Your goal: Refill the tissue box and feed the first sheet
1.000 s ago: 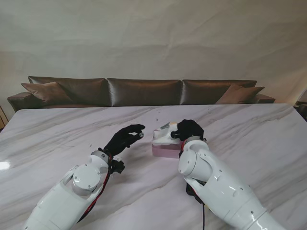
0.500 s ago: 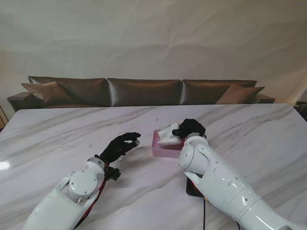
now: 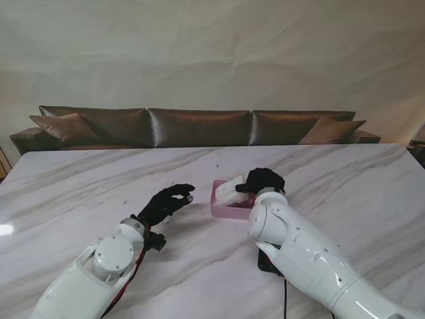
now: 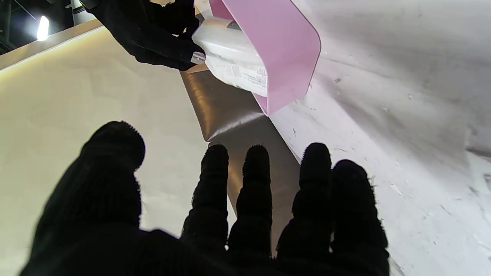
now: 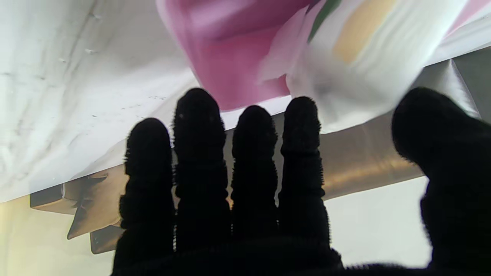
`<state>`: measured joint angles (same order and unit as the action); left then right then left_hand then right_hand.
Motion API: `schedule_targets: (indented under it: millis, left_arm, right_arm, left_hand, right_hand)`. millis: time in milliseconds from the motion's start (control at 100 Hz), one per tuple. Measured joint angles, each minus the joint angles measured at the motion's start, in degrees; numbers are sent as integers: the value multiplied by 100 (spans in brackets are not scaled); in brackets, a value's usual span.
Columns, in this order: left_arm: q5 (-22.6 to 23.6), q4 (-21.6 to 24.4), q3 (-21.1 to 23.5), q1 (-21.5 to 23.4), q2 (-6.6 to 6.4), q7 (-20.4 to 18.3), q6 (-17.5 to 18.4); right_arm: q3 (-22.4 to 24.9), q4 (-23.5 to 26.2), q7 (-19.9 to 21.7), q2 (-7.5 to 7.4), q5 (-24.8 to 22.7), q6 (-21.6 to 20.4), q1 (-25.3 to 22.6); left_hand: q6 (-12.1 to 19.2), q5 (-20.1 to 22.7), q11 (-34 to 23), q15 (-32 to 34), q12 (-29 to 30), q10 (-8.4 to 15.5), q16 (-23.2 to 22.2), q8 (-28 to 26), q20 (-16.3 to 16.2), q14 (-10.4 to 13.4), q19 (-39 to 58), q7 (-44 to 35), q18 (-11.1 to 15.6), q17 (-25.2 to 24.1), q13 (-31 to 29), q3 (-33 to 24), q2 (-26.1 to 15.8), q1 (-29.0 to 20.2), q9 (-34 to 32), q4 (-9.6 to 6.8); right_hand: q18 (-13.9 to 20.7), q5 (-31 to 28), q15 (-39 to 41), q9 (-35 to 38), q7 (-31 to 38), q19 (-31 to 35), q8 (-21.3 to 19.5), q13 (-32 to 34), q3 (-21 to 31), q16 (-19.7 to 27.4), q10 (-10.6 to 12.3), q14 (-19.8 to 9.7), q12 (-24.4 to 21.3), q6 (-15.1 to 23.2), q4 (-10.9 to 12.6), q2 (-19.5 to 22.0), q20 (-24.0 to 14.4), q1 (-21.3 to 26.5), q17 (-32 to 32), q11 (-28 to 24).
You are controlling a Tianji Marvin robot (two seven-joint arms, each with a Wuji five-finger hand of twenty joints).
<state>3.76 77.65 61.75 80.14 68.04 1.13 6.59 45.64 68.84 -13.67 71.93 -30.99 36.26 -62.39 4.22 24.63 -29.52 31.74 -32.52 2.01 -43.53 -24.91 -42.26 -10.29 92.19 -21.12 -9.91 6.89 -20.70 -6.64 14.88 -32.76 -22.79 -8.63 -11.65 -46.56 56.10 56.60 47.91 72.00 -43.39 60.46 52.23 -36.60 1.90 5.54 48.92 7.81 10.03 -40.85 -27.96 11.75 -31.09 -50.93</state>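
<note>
I should expect a feeding slot to be hidden underneath, because the pink tissue box's sides are plain and its wide open side faces up.
A pink tissue box sits open side up in the middle of the table. A white plastic-wrapped tissue pack stands tilted inside it, one end raised over the rim. My right hand is letting go of the pack's right end; the left wrist view shows its fingers still on the pack above the box wall. In the right wrist view the pack lies between thumb and fingers, blurred, with the box behind. My left hand hovers open to the left of the box, apart from it.
The marble table stretches wide on both sides. A flat black object lies on the table under my right forearm, and a cable hangs from the arm. A brown sofa runs along the table's far edge.
My left hand has drawn back from the box toward me and to the left. My right hand has tipped the pack from lying across the box to standing tilted in it.
</note>
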Motion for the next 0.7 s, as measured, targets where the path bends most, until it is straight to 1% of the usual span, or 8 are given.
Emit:
schedule_targets:
  millis: [70, 160, 250, 280, 410, 540, 650, 700]
  left_arm:
    - [104, 6, 0, 4, 0, 54, 0]
    - [257, 4, 0, -1, 0, 105, 0]
    - [351, -96, -37, -81, 2, 205, 76]
    - [444, -201, -90, -153, 6, 310, 165]
    - [1103, -773, -379, -602, 20, 581, 580]
    - [1199, -1321, -800, -1175, 38, 700, 793]
    - [1380, -2075, -1259, -1768, 167, 1023, 1169]
    - [1517, -2398, -1476, -2009, 238, 1190, 1297]
  right_arm:
    - [-28, -26, -25, 5, -2, 35, 6]
    - [-62, -48, -43, 5, -118, 92, 8]
    - [-41, -11, -47, -5, -306, 153, -34]
    - [-11, 35, -49, -14, -364, 169, -71]
    - [185, 444, -48, -126, -834, 193, -363]
    - [543, 1030, -1, -270, -1174, 187, -807]
    - [841, 1476, -13, -354, -1257, 167, -1220]
    - [921, 1611, -14, -389, -1375, 165, -1375]
  left_hand:
    - [0, 0, 0, 0, 1, 0, 8, 0, 10, 8, 0, -2, -1, 2, -6, 0, 0, 0, -1, 0]
    - [0, 11, -48, -124, 7, 0, 189, 0, 357, 103, 0, -150, -1, 2, -12, -233, 0, -76, -48, 0]
    - [0, 288, -176, -229, 11, 0, 475, 0, 784, 220, -1, -426, 7, -77, -159, -1063, 150, -87, -328, 0]
    - [1, 348, -197, -333, 24, 2, 607, 0, 921, 260, -1, -518, 32, -87, -215, -1371, 232, -124, -456, -91]
    - [168, 627, -214, -515, 267, 229, 1039, 0, 1426, 561, -2, -938, 359, -176, -452, -2700, 542, -180, -673, -258]
    - [338, 789, -217, -693, 577, 449, 1383, 0, 1636, 829, -2, -1277, 587, -291, -734, -3720, 819, -375, -990, -311]
    - [514, 1004, -221, -960, 829, 559, 1740, 14, 1792, 1054, -3, -1421, 1046, -478, -930, -4299, 1098, -686, -1229, -311]
    - [574, 1180, -186, -1023, 970, 596, 1978, 130, 2079, 1195, -3, -1423, 1321, -589, -1101, -4532, 1218, -775, -1403, -312]
  right_hand:
    - [0, 361, -58, -476, -213, -55, 17, -306, -7, -1, -8, 1, -2, -110, 55, 2, 0, -88, 174, 59]
    - [0, 701, -155, -994, -390, -169, 132, -719, -2, -2, -117, 49, -71, -162, 57, 23, 0, -135, 342, 75]
    - [-1, 857, -390, -1431, -520, -252, 233, -1211, -2, -2, -240, 126, -155, -211, 58, 26, 0, -136, 528, 179]
    - [-1, 914, -508, -1586, -564, -277, 288, -1424, -2, 4, -278, 137, -223, -213, 58, 27, -3, -136, 574, 221]
    - [-1, 1111, -1233, -2123, -592, -477, 437, -2125, -3, 294, -402, 214, -650, -221, 58, 28, -63, -136, 851, 528]
    - [-1, 1111, -1453, -2118, -596, -559, 483, -2247, -5, 414, -405, 222, -853, -221, 58, 34, -68, -136, 923, 572]
    - [-1, 1111, -1492, -2116, -596, -561, 507, -2248, -5, 468, -406, 251, -915, -221, 58, 72, -68, -136, 936, 573]
    - [-1, 1111, -1493, -2116, -596, -580, 514, -2248, -5, 469, -406, 251, -917, -221, 58, 72, -68, -136, 942, 573]
